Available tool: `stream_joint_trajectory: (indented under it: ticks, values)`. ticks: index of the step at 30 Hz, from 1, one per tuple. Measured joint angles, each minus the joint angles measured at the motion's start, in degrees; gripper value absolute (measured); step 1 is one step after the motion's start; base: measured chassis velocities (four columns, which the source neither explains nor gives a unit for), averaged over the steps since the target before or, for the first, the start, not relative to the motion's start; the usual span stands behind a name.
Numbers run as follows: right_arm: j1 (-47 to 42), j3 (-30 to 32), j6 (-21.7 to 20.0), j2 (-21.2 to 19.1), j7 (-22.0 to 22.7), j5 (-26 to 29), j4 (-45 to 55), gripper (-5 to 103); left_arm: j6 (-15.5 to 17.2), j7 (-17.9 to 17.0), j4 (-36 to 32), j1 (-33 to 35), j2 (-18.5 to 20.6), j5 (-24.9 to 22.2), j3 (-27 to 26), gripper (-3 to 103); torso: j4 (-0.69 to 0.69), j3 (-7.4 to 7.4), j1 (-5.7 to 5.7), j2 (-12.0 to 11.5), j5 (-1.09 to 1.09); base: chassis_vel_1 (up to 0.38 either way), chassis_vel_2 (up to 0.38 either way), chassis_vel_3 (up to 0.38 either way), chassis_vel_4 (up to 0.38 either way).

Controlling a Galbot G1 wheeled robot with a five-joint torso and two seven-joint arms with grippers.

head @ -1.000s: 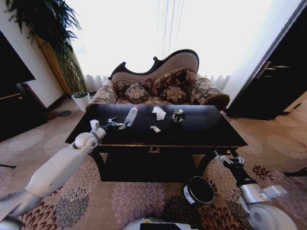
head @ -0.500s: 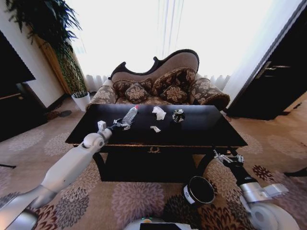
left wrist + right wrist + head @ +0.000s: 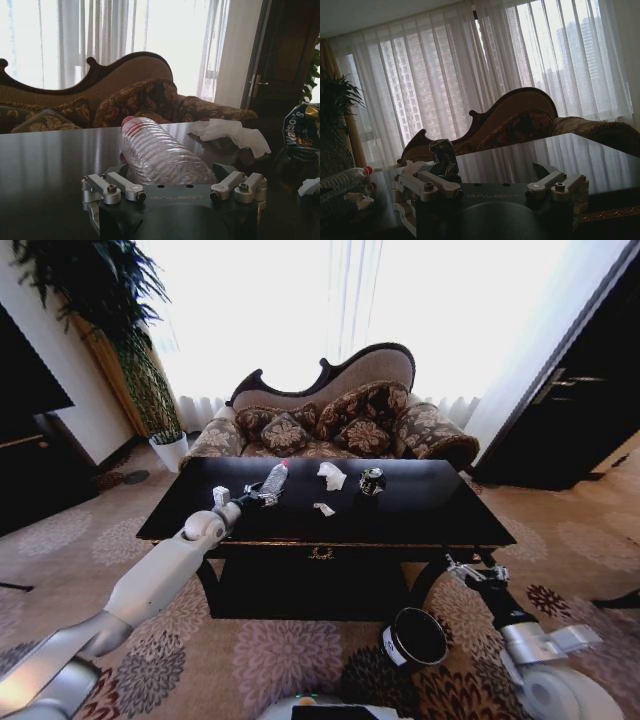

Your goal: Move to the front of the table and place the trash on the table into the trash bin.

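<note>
I should expect the plastic bottle [image 3: 273, 483] to be empty when I pick it up and tip it, because the ribbed body [image 3: 159, 154] looks clear from one end to the other.
A clear plastic bottle [image 3: 272, 482] with a red cap lies on the black table [image 3: 440, 512], left of centre. My left gripper [image 3: 250, 499] is open at the bottle's base. In the left wrist view the bottle [image 3: 160, 155] lies between the spread jaws of this gripper [image 3: 172, 182]. To the right are a crumpled white paper wad [image 3: 331, 475], a small white scrap [image 3: 324, 509] and a dark crushed can [image 3: 372, 481]. The black trash bin [image 3: 415, 638] stands on the carpet before the table's right front. My right gripper [image 3: 472, 571] hangs open by the table's right front leg.
An ornate sofa [image 3: 330, 415] with patterned cushions stands right behind the table. A potted plant in a white pot [image 3: 170, 450] is at the far left, with a dark cabinet at the left side and a dark door at the right. Open patterned carpet lies in front of the table.
My left arm has stretched forward and to the right across the table, bringing its gripper up to the bottle's base. The right arm and the litter have stayed put.
</note>
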Motion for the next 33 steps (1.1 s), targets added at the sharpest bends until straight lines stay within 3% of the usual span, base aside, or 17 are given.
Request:
stream_joint_trajectory:
  ticks: [4, 7, 9, 19, 28, 33]
  values:
    - [-0.1, 0.0, 0.0, 0.6, 0.0, 0.0, 0.2, 100, -0.1, -0.1, 0.0, 0.4, -0.2, 0.6, 0.1, 78, 0.00, 0.00, 0.00, 0.0, 0.00, 0.000, 0.000, 0.000, 0.000]
    - [-0.2, 0.0, 0.0, 0.8, 0.0, -0.1, 0.3, 100, -0.1, -0.2, -0.3, 0.5, -0.1, 0.7, 0.0, 73, 0.00, 0.00, 0.00, 0.0, 0.00, 0.000, 0.000, 0.000, 0.000]
    - [-0.2, 0.0, 0.0, 0.9, 0.0, -0.1, 0.3, 100, -0.1, -0.4, -0.8, 0.9, 0.4, 0.7, -0.1, 62, 0.00, 0.00, 0.00, 0.0, 0.00, 0.000, 0.000, 0.000, 0.000]
    - [-0.1, -0.2, 0.2, 1.0, 0.1, 0.0, 0.5, 100, 0.2, -1.5, -5.4, 3.7, 3.4, 0.4, -2.0, 41, 0.00, 0.00, 0.00, 0.0, 0.00, 0.000, 0.000, 0.000, 0.000]
    - [-0.2, -0.1, 1.1, 1.1, 0.3, -0.5, 0.5, 100, 1.2, -3.1, -15.3, 11.2, 9.3, -1.1, -6.9, 41, 0.00, -0.01, 0.00, 0.0, -0.02, 0.000, 0.000, 0.000, 0.000]
    - [0.2, -0.3, 1.7, 1.6, 1.2, -3.5, 0.6, 100, 2.4, -4.4, -25.4, 18.6, 12.8, -4.0, -12.8, 41, 0.00, -0.01, -0.01, 0.0, 0.00, 0.000, 0.000, 0.000, 0.000]
